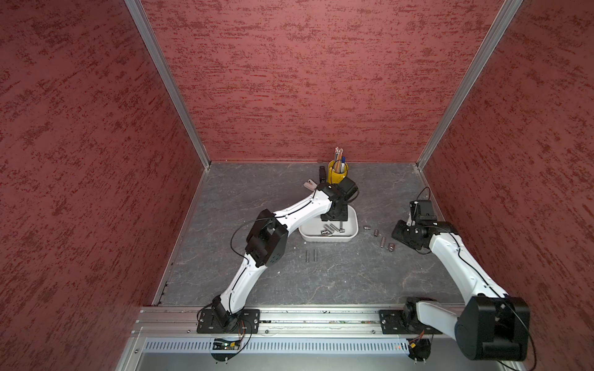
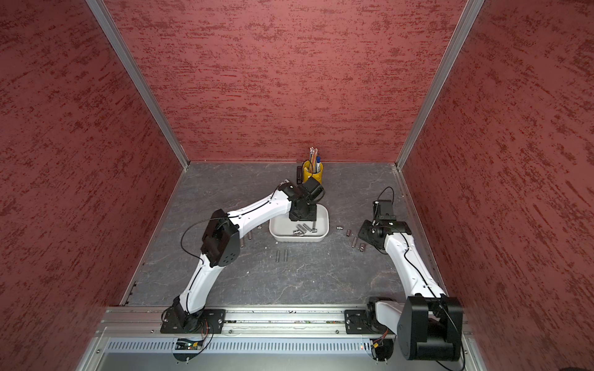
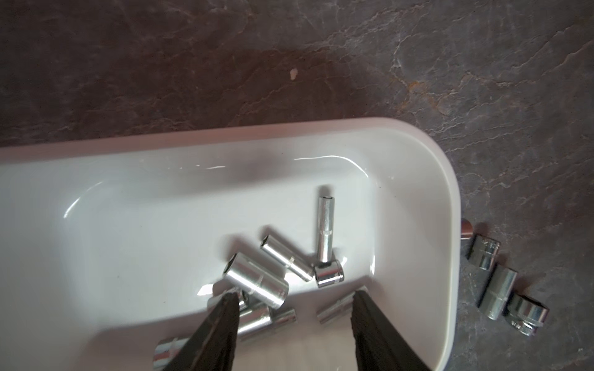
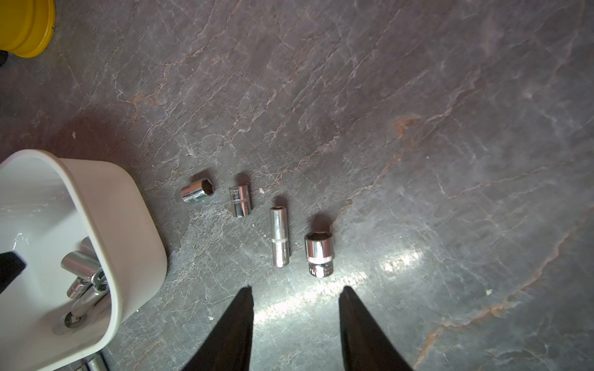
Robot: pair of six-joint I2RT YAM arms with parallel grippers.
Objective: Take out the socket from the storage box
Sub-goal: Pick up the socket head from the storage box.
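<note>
The slim socket (image 3: pixel 326 211) beyond the short one is lined up with my left gripper's open fingers. I should keep going down until they straddle its free middle (image 3: pixel 325 230).
The storage box (image 1: pixel 356 228) (image 2: pixel 327 225) is a shallow white tray right of the table's middle. Several shiny metal sockets (image 1: pixel 328 230) (image 3: pixel 255 280) lie heaped in its near end. My left gripper (image 3: pixel 295 295) hangs open above the box. Its fingertips (image 3: pixel 229 300) straddle a few sockets and grip none. My right gripper (image 4: pixel 295 289) is open and empty over bare table, right of the box (image 4: pixel 128 208). Several more sockets (image 4: pixel 279 237) (image 1: pixel 382 241) lie in a row just beyond its tips.
A yellow pen cup (image 1: pixel 337 175) (image 4: pixel 27 29) stands behind the box, with a small black object (image 1: pixel 321 173) beside it. Two long sockets (image 1: pixel 311 256) lie on the table in front of the box. Red walls close in three sides.
</note>
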